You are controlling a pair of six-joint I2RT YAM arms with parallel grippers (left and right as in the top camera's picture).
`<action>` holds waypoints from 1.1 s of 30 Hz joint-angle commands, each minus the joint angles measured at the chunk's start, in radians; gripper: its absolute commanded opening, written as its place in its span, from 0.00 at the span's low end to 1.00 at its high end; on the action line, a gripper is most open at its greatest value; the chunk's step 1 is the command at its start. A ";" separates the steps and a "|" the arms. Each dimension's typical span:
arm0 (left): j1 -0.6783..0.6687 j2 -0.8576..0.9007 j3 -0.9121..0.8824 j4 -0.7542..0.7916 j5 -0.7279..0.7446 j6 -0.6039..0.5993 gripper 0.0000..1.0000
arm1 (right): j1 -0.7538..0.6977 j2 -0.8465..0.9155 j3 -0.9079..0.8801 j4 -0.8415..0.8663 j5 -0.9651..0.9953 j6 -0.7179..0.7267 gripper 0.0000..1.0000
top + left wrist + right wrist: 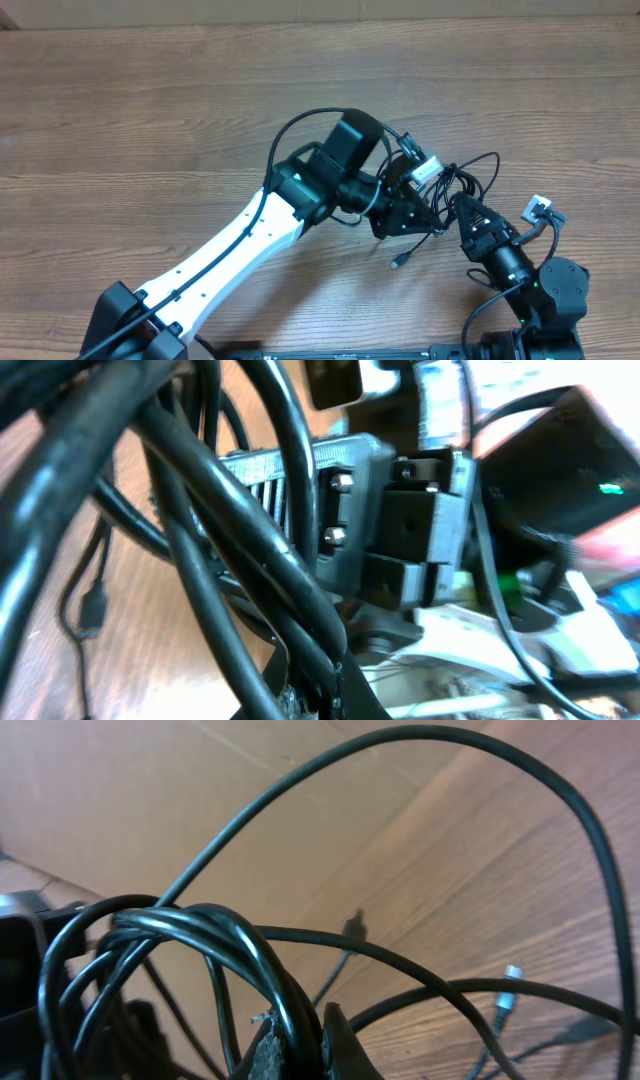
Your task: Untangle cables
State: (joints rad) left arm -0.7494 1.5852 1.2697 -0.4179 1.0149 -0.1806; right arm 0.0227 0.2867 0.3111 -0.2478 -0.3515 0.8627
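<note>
My left gripper should move away while my right gripper holds the cables' looped bundle (245, 945), because the cables bunch in a knot (449, 184) and my grippers are close together.
The cables (472, 172) are thin black cords bunched in a knot between my two grippers, right of the table's centre. My left gripper (432, 222) reaches in from the left and is shut on several strands (240, 530), pinched at the bottom of its wrist view (311, 695). From the lower right comes my right gripper (460, 205), shut on a looped bundle (200, 930) that sits between its fingers (300, 1054). One loose plug end (398, 262) lies on the wood below the knot. A dark plug (352, 928) and a silver-tipped plug (508, 990) rest on the table beyond.
The wooden table (150, 120) stretches out to the left and far side. The white left arm (240, 240) crosses from the lower left. The right arm's base (555, 285) stands at the lower right. Seen from the left wrist, the right gripper's black body (400, 530) is very close.
</note>
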 commanded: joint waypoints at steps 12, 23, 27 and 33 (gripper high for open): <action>0.056 -0.043 0.010 0.003 0.567 0.012 0.04 | -0.018 0.018 -0.023 -0.088 0.298 -0.035 0.04; 0.098 -0.043 0.010 0.003 0.567 0.008 0.04 | -0.018 0.018 -0.023 -0.246 0.537 -0.034 0.04; 0.117 -0.043 0.010 0.003 0.567 0.008 0.04 | -0.018 0.018 -0.023 -0.279 0.580 -0.034 0.04; 0.152 -0.043 0.010 0.003 0.567 -0.008 0.04 | -0.018 0.018 -0.023 -0.301 0.617 -0.034 0.04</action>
State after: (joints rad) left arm -0.6342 1.6127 1.2549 -0.4114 1.2327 -0.1841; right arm 0.0479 0.2783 0.3477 -0.4751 -0.1596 0.8482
